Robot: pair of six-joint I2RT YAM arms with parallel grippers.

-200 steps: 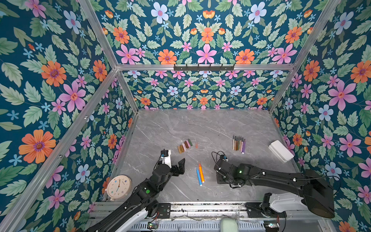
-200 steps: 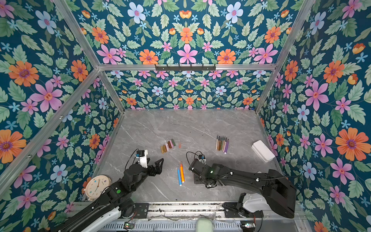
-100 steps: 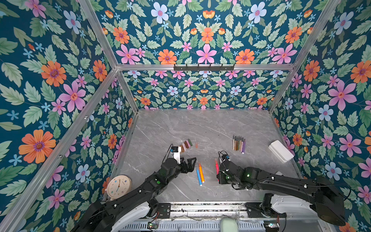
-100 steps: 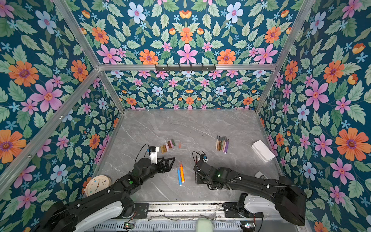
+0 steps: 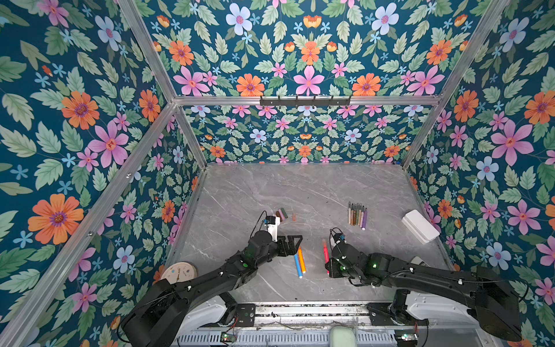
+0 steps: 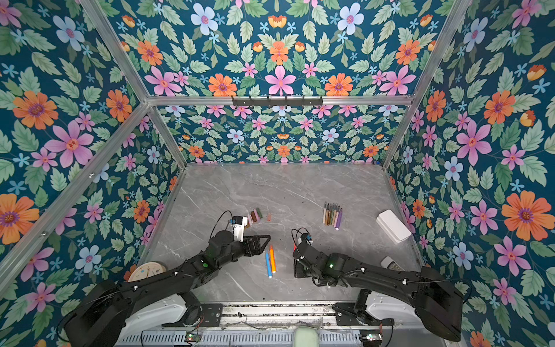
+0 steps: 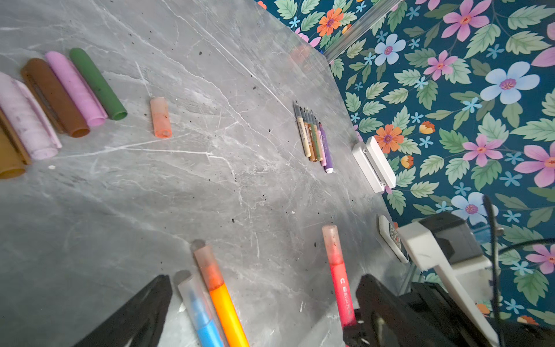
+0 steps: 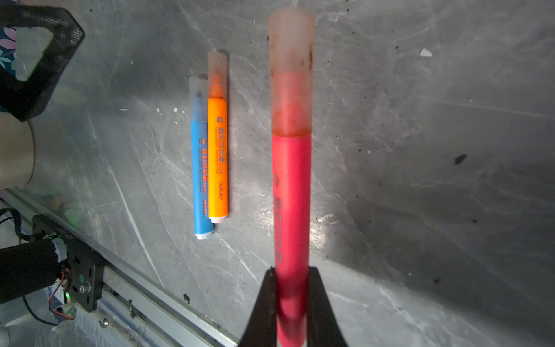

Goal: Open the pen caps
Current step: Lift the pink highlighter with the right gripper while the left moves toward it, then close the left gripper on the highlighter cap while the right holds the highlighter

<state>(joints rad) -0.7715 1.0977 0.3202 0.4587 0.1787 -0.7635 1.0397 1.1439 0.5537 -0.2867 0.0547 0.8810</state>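
Note:
My right gripper is holding only the red pen's body, so next my left gripper moves over from the blue and orange pens and grabs the translucent cap.
My right gripper is shut on the lower body of a red pen, whose translucent cap is on and points away from the gripper; in a top view this pen is just left of the right gripper. A capped blue pen and orange pen lie side by side on the table. My left gripper stands open just left of their capped ends, holding nothing; its wrist view shows both between its spread fingers. Loose pen caps lie in a row, with a translucent orange one apart.
A bundle of thin uncapped pens lies at the back right. A white box sits by the right wall and a small remote lies near the right arm. A round clock is at the front left. The metal front rail is close.
My left arm has swung right, bringing its open gripper up to the blue and orange pens. The right gripper has turned, so the red pen now shows pointing to the back.

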